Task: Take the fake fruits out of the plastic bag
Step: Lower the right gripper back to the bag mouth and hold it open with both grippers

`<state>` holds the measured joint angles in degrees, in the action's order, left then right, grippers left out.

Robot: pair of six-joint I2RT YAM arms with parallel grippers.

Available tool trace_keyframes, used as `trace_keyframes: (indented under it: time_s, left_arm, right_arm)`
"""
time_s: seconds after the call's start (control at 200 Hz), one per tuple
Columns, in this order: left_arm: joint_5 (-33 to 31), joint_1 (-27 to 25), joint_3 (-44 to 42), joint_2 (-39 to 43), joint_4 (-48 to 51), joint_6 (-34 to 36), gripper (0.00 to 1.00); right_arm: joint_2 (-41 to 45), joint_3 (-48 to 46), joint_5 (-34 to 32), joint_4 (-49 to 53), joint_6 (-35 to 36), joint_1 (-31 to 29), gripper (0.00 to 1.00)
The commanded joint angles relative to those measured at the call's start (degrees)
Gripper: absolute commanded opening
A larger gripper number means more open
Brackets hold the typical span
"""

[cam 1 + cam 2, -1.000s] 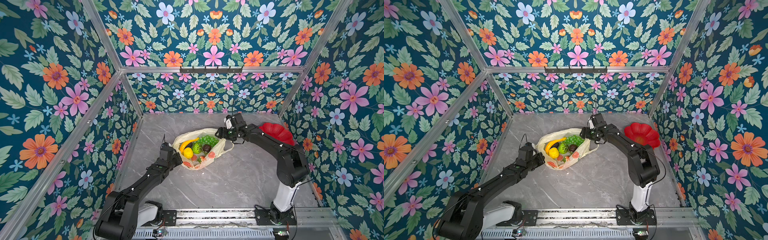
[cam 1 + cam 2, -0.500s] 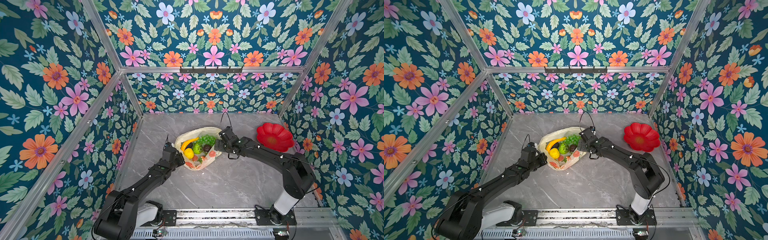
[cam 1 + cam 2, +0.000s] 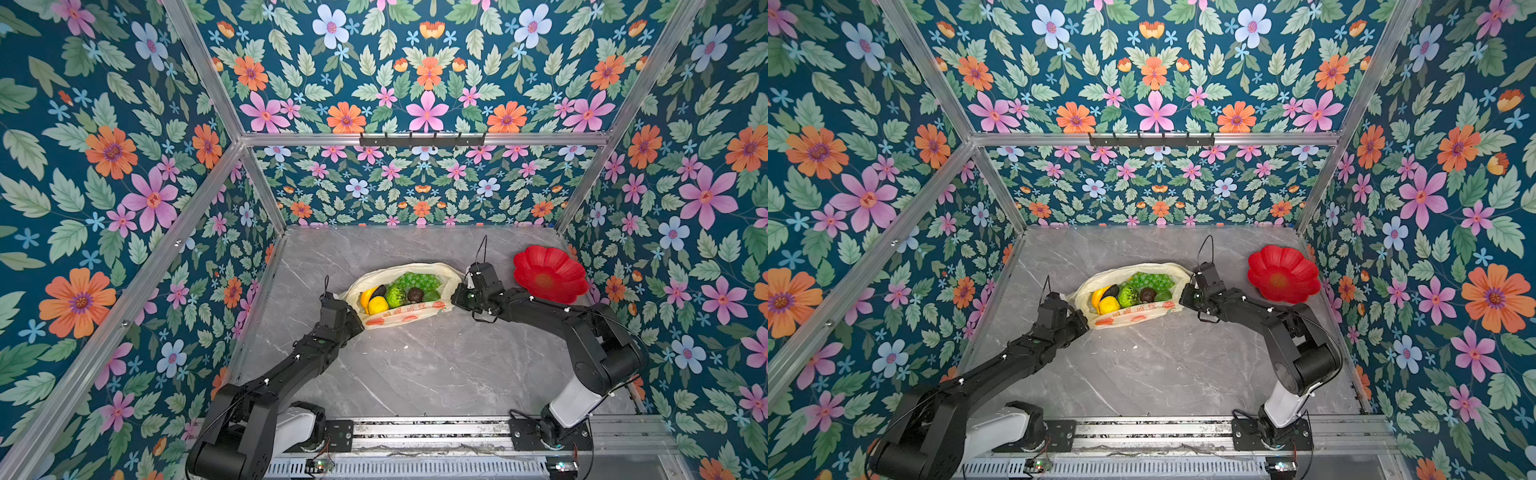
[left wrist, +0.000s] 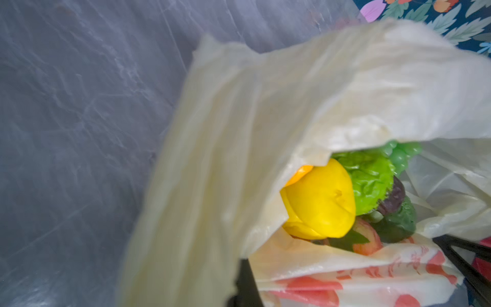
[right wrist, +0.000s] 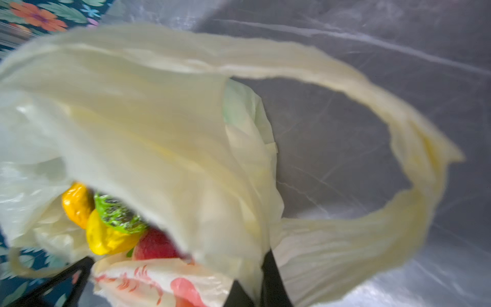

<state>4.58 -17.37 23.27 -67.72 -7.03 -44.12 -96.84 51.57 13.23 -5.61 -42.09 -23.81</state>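
The robot should gently bring its grippers closer together until the bag's opening (image 3: pixel 402 293) opens round, because the plastic bag's front rim (image 3: pixel 406 311) is stretched tight across the red fruit.
The plastic bag (image 3: pixel 401 316) (image 3: pixel 1133 319) lies mid-table, its mouth stretched wide between my two grippers. Inside show the fake fruits: a yellow lemon (image 3: pixel 377 306) (image 4: pixel 318 202), a banana (image 3: pixel 365 296), green grapes (image 3: pixel 417 281), a bumpy lime-green ball (image 3: pixel 395 296) (image 5: pixel 117 215), a dark brown piece (image 3: pixel 414 295) and a red one (image 5: pixel 155 245). My left gripper (image 3: pixel 353 311) (image 4: pixel 240 292) is shut on the bag's left edge. At the opposite end my right gripper (image 3: pixel 455 297) (image 5: pixel 256 289) is shut on the bag's film beside a loop handle (image 5: pixel 414 148).
A red flower-shaped plate (image 3: pixel 548 275) (image 3: pixel 1283 275) sits at the right, just behind my right arm. Flowered walls close in the grey marble table (image 3: pixel 415 365) on three sides. A metal rail (image 3: pixel 415 428) runs along the front edge.
My right gripper came forward from the bag's back right rim to its right end and shut on the film. The bag's mouth is now wider. The left gripper kept its hold.
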Motion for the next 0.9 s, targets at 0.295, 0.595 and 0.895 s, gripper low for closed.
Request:
trace_keyframes:
  time_s: [0.295,0.595,0.895]
  left_arm:
    - [2.32,-3.22,1.99,-4.25,-3.86,2.01,0.0]
    - [1.14,-1.58,8.82,-13.96,-6.75,5.53,0.0]
    - [1.49,-0.87,9.09,-13.05,-7.47,8.99,0.0]
  right_arm:
    - [-9.18,0.29,9.66,-20.25,-4.12,-0.02,0.0]
    - [-19.29,16.43,8.03,-13.37,-0.94,-2.38,0.0]
    - [-15.89,18.24,2.19,-1.59,3.22,-2.34,0.15]
